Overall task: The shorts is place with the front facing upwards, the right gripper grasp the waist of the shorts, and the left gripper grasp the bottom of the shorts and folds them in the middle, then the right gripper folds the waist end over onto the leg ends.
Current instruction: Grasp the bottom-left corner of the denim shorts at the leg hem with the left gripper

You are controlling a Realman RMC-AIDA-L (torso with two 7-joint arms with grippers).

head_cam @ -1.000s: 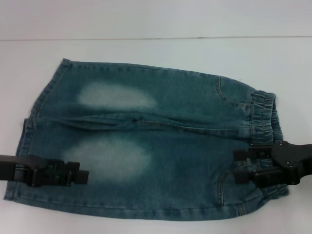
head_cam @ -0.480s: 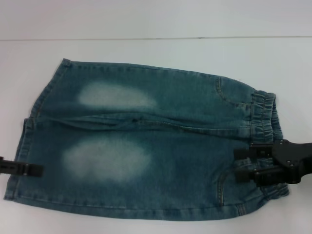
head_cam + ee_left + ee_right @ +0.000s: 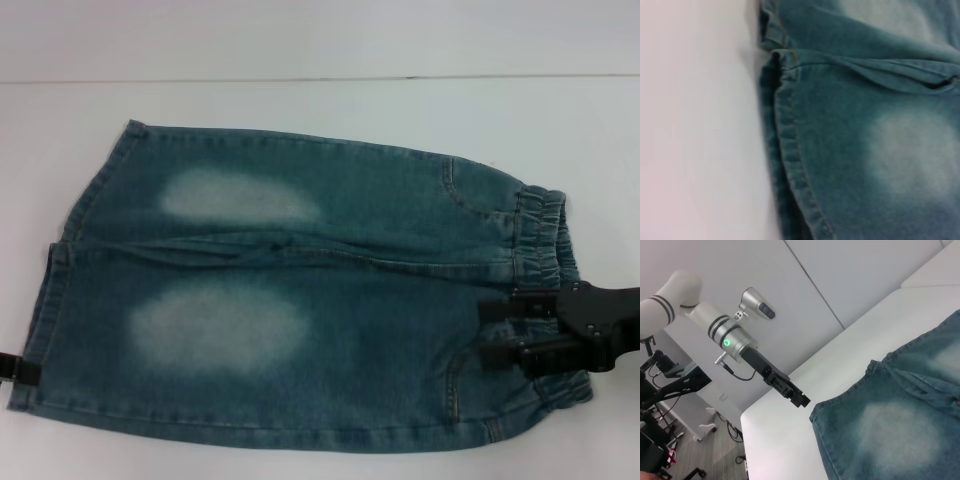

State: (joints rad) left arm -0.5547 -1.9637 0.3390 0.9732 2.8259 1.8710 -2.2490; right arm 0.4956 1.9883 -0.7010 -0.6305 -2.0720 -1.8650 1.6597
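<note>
The near leg hem (image 3: 48, 320) is flat and free beside my left gripper, so I should continue toward its near corner (image 3: 22, 401) until the fingers grip the denim.
The blue denim shorts (image 3: 300, 300) lie flat, front up, on the white table. Their ruffled elastic waist (image 3: 545, 240) is at the right and the straight leg ends (image 3: 45, 320) at the left. My right gripper (image 3: 492, 334) hovers open over the near part of the waist, with denim showing between its two fingers. Only the tip of my left gripper (image 3: 18, 367) shows at the left edge, just outside the near leg hem. The right wrist view shows the left gripper (image 3: 799, 399) off the cloth beside the hem corner (image 3: 815, 416). The left wrist view looks down on the stitched hem (image 3: 790, 150).
White table (image 3: 300, 100) surrounds the shorts, and its far edge meets a pale wall. In the right wrist view the table's corner edge (image 3: 747, 420) drops to a floor with stands and cables (image 3: 670, 385) beyond.
My left gripper has drawn back leftward off the near leg, from over the faded patch to the frame's edge. The right gripper has stayed over the waist. The shorts have not moved.
</note>
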